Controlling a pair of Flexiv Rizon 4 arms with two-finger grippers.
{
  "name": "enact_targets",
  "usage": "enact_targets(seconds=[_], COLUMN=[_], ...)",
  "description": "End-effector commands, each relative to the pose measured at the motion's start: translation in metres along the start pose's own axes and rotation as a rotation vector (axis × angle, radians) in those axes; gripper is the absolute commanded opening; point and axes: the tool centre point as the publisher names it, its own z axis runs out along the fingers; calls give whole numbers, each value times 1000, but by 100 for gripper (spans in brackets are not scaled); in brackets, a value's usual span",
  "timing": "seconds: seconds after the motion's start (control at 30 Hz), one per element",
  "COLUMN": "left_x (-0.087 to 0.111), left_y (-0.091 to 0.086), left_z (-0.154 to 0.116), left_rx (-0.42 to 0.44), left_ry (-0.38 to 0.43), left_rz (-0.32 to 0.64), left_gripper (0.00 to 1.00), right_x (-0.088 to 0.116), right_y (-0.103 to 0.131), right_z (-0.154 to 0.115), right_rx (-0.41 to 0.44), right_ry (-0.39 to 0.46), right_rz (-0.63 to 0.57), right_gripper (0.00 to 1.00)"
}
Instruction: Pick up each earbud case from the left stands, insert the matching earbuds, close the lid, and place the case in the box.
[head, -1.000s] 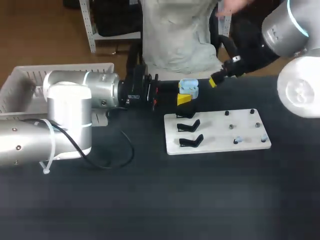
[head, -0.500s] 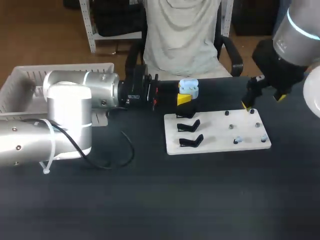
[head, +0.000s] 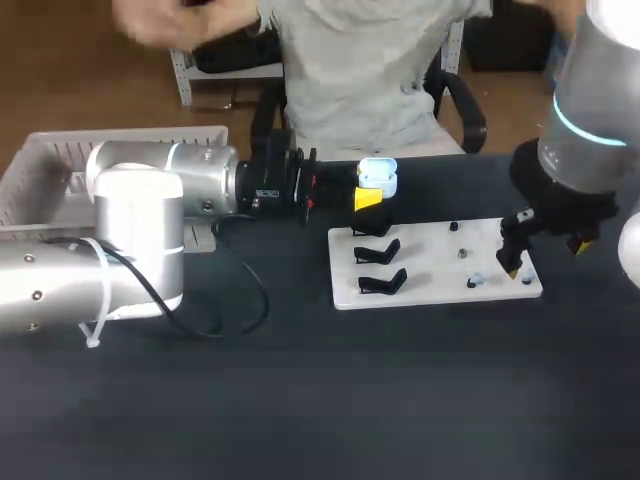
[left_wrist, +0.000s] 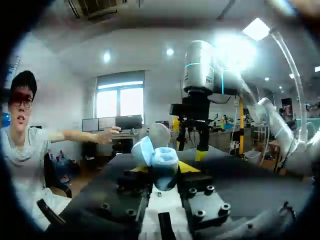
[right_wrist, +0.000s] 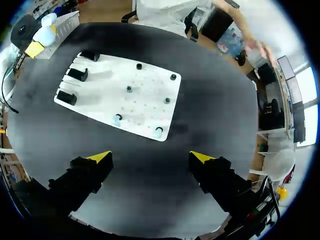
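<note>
The small light blue earbud (head: 527, 271) sits in the open on a short black peg (head: 527, 281). It will come free and leave the peg standing when I lift.
A light blue earbud case (head: 377, 176) with its lid raised is held off the table behind the white board (head: 430, 262), my left gripper (head: 369, 192) shut on it. In the left wrist view the case (left_wrist: 159, 161) sits between that gripper's fingers. Three black stands (head: 378, 254) line the board's left end, all bare. Small pegs, two carrying pale blue earbuds (right_wrist: 117, 120), dot its right half. My right gripper (head: 545, 257) hangs open over the board's right end. In its own view the right gripper (right_wrist: 151, 157) has the board (right_wrist: 145, 100) ahead of it and nothing between the fingers.
A white slatted box (head: 45, 165) stands at the table's far left, partly hidden by my left arm. A black cable (head: 245, 300) loops on the dark tabletop near the left arm.
My right arm has swung from the table's back edge forward and down to the board's right end, gripper still open. The left arm has held still with the case.
</note>
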Motion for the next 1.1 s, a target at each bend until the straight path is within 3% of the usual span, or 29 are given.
enact_targets(seconds=[0.03, 0.07, 0.1, 0.27, 0.63, 1.1], left_x=[0, 0, 0, 0, 0, 0], left_y=[-1, -1, -1, -1, -1, -1], left_z=[0, 0, 0, 0, 0, 0], left_rx=[-4, -4, -4, -4, -4, -4], left_ry=[-2, -2, -2, -2, -2, -2], left_rz=[3, 3, 3, 3, 3, 3], left_gripper=[0, 0, 0, 0, 0, 0], right_x=[-2, -1, -2, -3, -14, -18], right_y=[1, 0, -2, -4, -3, -7], right_z=[17, 20, 24, 34, 51, 66], right_rx=[1, 2, -6, -4, 33, 66], right_ry=[32, 34, 42, 54, 58, 43], right_rz=[7, 10, 20, 23, 9, 39], right_gripper=[93, 74, 66, 49, 47, 35])
